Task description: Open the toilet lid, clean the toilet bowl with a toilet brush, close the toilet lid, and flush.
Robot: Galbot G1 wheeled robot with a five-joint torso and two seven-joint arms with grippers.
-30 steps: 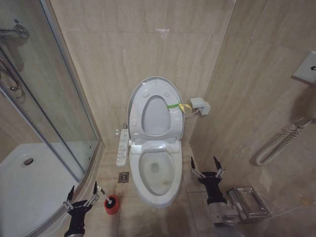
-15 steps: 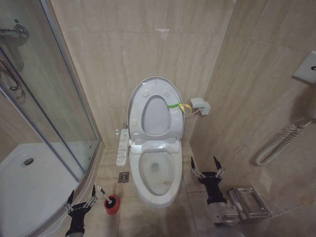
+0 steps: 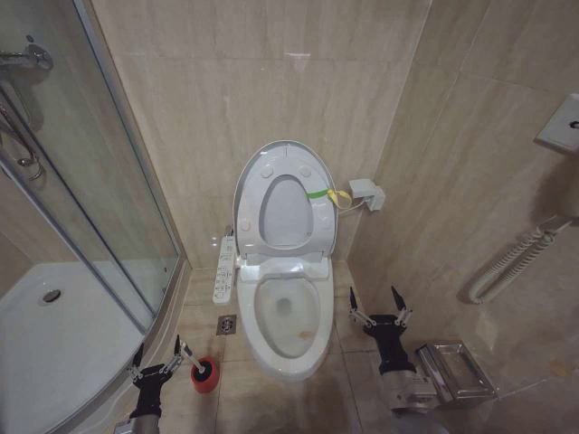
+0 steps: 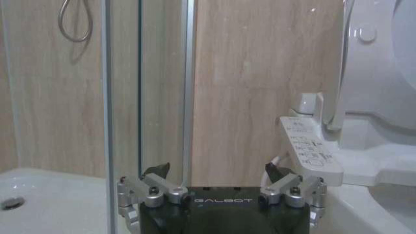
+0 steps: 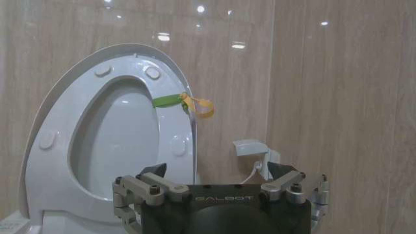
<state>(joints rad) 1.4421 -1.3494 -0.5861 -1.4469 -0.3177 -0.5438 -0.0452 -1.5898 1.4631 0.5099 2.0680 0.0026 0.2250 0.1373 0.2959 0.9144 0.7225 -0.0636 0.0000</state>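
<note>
The handle of the toilet brush point(image 3: 191, 357) leans in the red cup's wide opening point(image 3: 207, 369), so the toilet brush will slip out and leave the cup behind when the robot lifts it.
The toilet lid point(image 3: 283, 150) stands raised against the wall, with the ring seat point(image 3: 253, 217) up in front of it. Below lies the toilet bowl point(image 3: 317, 348), brownish stains inside. The toilet brush point(image 3: 191, 358) leans in its small red cup point(image 3: 205, 374) on the floor left of the bowl. My left gripper point(image 3: 157, 347) is open, low at the front left, its nearer fingertip close beside the brush handle's top end. My right gripper point(image 3: 373, 302) hangs open right of the bowl, holding nothing. The left gripper point(image 4: 215, 170) and right gripper point(image 5: 217, 170) each have spread jaws; the lid point(image 5: 133, 48) faces the right one.
A glass shower door point(image 3: 109, 181) and curved white shower tray point(image 3: 54, 334) fill the left. The button control panel point(image 3: 223, 269) sticks out left of the seat. A floor drain point(image 3: 226, 325), a wall socket box point(image 3: 365, 193), a metal holder point(image 3: 457, 371) and a coiled hose point(image 3: 511, 262) are nearby.
My left gripper has shifted a little to the right, closer to the brush handle. The right arm, lid and brush have not moved.
</note>
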